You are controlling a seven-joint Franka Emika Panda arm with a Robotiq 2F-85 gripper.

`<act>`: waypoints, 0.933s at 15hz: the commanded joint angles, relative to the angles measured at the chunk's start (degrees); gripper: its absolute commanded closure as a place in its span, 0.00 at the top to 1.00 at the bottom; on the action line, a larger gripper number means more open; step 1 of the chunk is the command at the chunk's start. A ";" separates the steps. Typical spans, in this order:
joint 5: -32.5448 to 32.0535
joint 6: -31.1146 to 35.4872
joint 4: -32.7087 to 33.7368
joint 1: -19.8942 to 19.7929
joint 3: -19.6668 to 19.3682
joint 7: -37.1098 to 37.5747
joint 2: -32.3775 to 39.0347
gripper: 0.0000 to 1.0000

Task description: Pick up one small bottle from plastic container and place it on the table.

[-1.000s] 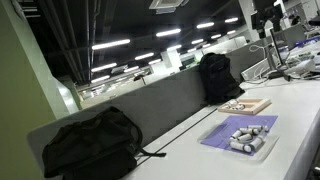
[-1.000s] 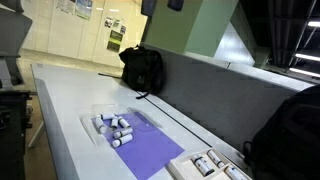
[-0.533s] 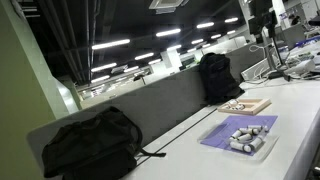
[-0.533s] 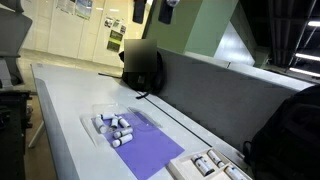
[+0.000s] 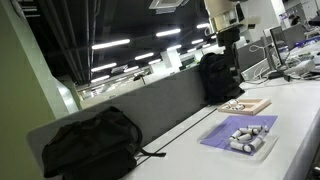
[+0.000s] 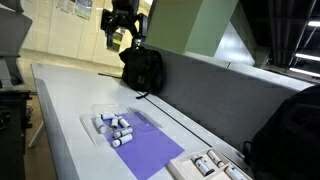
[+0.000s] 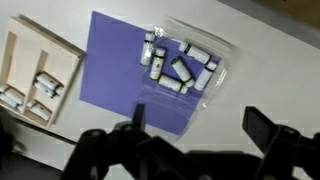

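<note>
The middle bottle in the plastic container lies at an angle to my gripper's fingers. Next, I turn my gripper so that it straddles its body before I go down.
The plastic container, a clear shallow tray, rests partly on a purple mat on the white table. It holds several small white bottles with white caps, lying on their sides. The tray also shows in both exterior views, as do the bottles. My gripper is open and empty. It hangs high above the table in both exterior views, well clear of the tray.
A tan wooden board with more small bottles lies next to the mat. Two black backpacks stand along a grey divider behind the table.
My arm has swung into view in both exterior views and come lower, from the frame edge toward the space above the table. The tray and bottles have not moved.
</note>
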 commanded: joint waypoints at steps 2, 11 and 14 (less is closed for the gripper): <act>-3.92 13.62 0.02 4.43 8.06 0.57 15.90 1.00; -21.37 7.27 12.64 3.32 9.15 -15.15 32.76 1.00; -21.04 7.08 11.81 3.49 8.90 -15.89 31.99 1.00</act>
